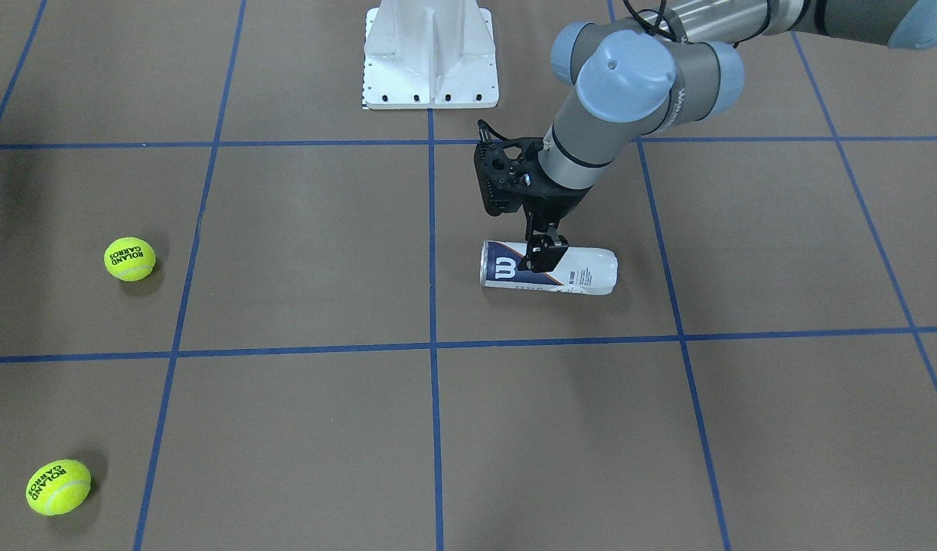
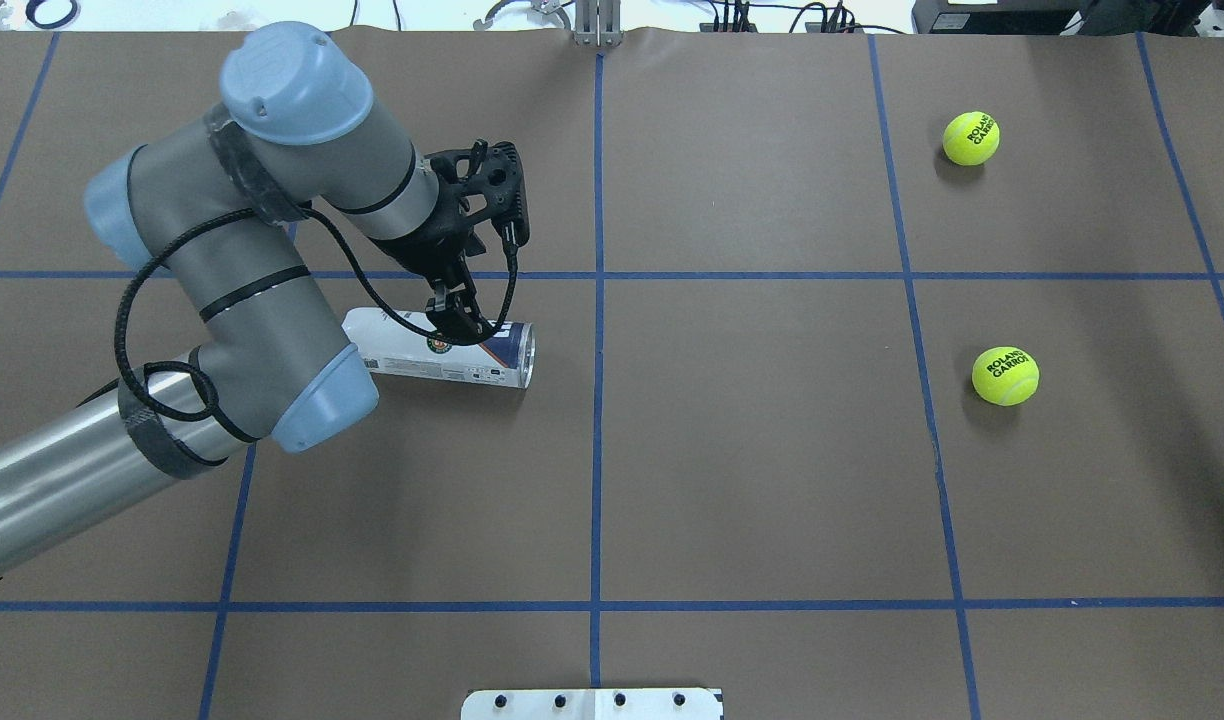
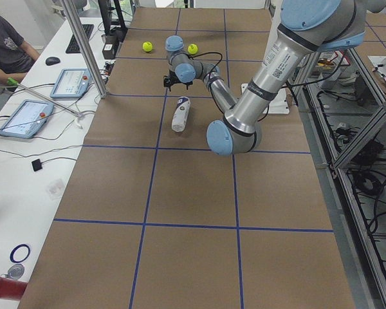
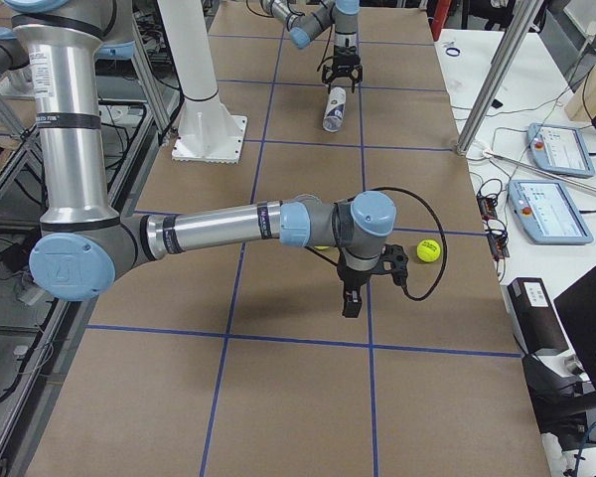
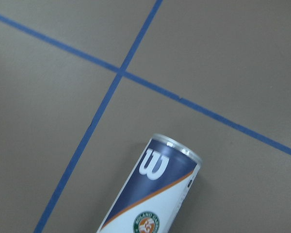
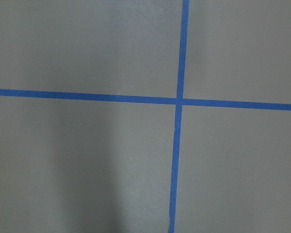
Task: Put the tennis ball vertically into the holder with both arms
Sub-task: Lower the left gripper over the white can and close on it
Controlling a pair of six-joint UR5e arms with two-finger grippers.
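Observation:
My gripper should expect an empty opening at the holder's end [image 1: 550,268] beside the W when it tilts the holder upright, because a metal rim [image 1: 484,263] goes around that end.
The holder [image 1: 591,272] lies on its side on the brown table, metal rim toward the middle line; it also shows in the overhead view [image 2: 412,358] and the left wrist view [image 5: 155,194]. My left gripper [image 1: 546,259] points down over the holder's middle with its fingers [image 2: 450,318] open across it. Two yellow tennis balls [image 2: 971,138] [image 2: 1005,376] lie far off on the robot's right side. My right gripper [image 4: 351,301] shows only in the exterior right view, hanging open high over bare table, away from the balls.
The white pedestal base [image 1: 430,53] stands at the robot's edge of the table. Blue tape lines cross the table. Operator tables with tablets [image 4: 556,149] run along the far side.

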